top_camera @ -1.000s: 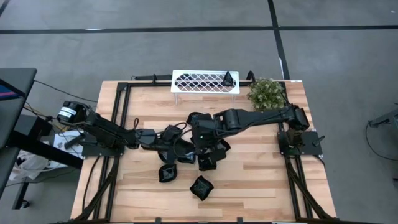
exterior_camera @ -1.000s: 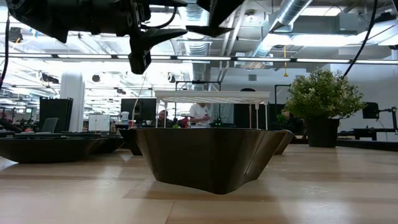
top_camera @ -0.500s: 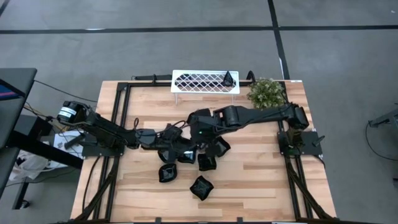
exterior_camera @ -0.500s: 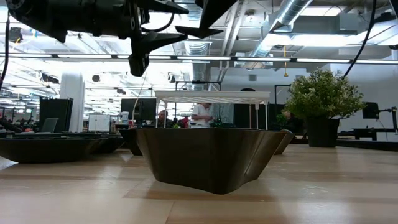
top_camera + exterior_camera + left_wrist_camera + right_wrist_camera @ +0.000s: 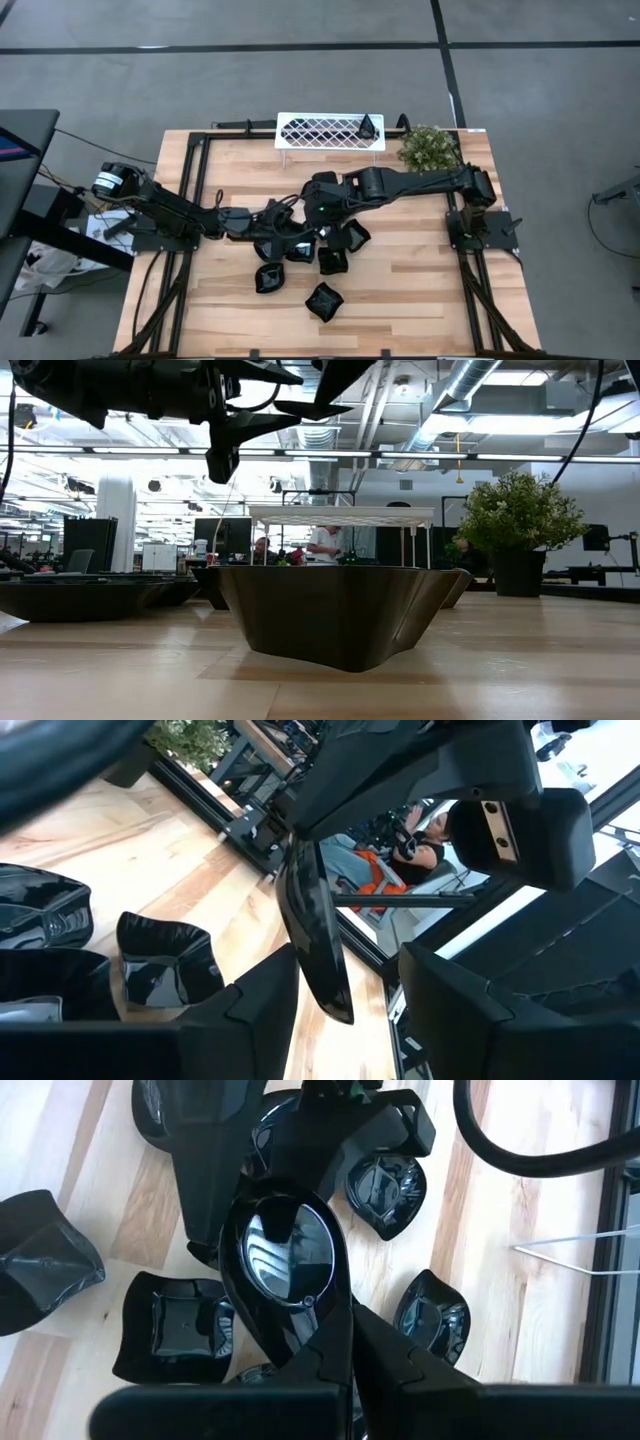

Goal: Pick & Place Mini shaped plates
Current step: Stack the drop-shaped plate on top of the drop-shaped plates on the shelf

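Note:
The teardrop plate's narrow end is pinched from above by my right gripper, so my left gripper should hold the plate while my right gripper takes it again from the side.
Several small glossy black plates lie clustered at the table's middle. My right gripper hangs above the pile, shut on a teardrop-shaped plate. In the high view it sits at the pile's far side. My left gripper is open beside the pile's left side, just below the held plate, which shows edge-on beyond its fingers. One dark plate stands on the white lattice tray. My right gripper holds the teardrop plate by its narrow end, pinched between the two fingers. The round bowl points away from the fingers. The plate is lifted clear, above the other plates on the table.
The white lattice tray stands on legs at the table's far edge, with a small green plant to its right. A black frame runs along the left, right and far sides. Bare wood shows at the near right.
My right gripper has moved slightly left with the teardrop plate, bringing it toward my left gripper's open fingers. The plates on the table have stayed put.

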Robot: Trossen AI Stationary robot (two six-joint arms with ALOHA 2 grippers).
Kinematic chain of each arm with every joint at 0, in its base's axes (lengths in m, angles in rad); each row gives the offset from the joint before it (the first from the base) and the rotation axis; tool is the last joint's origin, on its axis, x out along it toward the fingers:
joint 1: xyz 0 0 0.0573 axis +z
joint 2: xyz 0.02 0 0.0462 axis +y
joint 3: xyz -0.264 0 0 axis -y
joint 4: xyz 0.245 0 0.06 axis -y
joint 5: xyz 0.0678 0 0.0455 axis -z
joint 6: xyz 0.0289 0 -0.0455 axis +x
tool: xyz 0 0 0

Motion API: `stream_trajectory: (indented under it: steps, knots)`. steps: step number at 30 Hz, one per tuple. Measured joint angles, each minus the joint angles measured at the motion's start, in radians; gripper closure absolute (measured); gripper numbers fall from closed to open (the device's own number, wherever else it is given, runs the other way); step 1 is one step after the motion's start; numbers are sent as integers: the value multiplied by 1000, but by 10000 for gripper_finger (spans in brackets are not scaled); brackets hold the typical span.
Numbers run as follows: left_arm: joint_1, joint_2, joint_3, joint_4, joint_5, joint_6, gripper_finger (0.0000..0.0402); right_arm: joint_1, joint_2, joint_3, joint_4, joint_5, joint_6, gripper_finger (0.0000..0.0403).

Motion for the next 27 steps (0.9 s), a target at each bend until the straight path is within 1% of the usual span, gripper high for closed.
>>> stream_trajectory:
  steps: [11, 16, 21, 24, 27]
  knots:
    - [0, 0, -1, -4, -19, -2, 315, 7, 0, 0, -4, 0, 0, 403]
    - [0, 0, -2, -10, -30, -3, 342, 7, 0, 0, -8, -1, 0, 403]
    - [0, 0, -3, -11, -46, -2, 359, 7, -1, 6, -14, -1, 0, 401]
    - [1, 0, -3, 7, -48, 1, 364, 9, -1, 34, -17, -4, 0, 383]
    - [0, -2, -2, 9, -49, 3, 365, 13, 1, 78, -22, -3, 5, 349]
